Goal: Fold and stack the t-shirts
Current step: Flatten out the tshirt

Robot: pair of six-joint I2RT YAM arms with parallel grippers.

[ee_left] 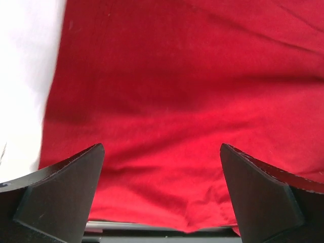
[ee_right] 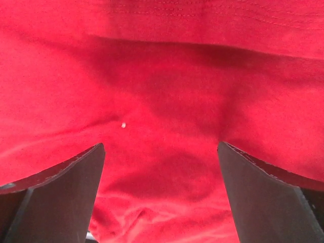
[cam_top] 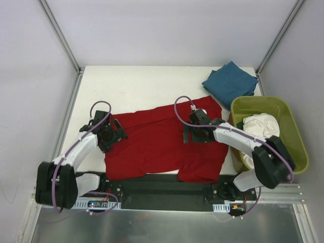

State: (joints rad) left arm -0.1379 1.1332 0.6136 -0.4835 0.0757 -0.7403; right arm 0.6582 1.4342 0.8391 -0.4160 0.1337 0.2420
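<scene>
My grippers will next move the deep red t-shirt (cam_top: 152, 144) outward, farther onto the table, as the t-shirt's near edge (cam_top: 199, 177) droops limply over the table's front.
The deep red t-shirt (cam_top: 152, 144) lies spread out on the white table, its near edge over the table's front. My left gripper (cam_top: 117, 135) is open over the shirt's left edge; the left wrist view shows red cloth (ee_left: 177, 101) between its spread fingers. My right gripper (cam_top: 191, 134) is open over the shirt's right part; the right wrist view shows only red cloth (ee_right: 162, 101) below it. The teal-blue t-shirt (cam_top: 230, 82) lies folded at the back right. The white t-shirt (cam_top: 258, 129) is bunched in the tub.
An olive-green plastic tub (cam_top: 293, 126) stands at the table's right edge, next to my right arm. Metal frame posts rise at the back corners. The bare white table (cam_top: 136, 86) shows behind the red shirt.
</scene>
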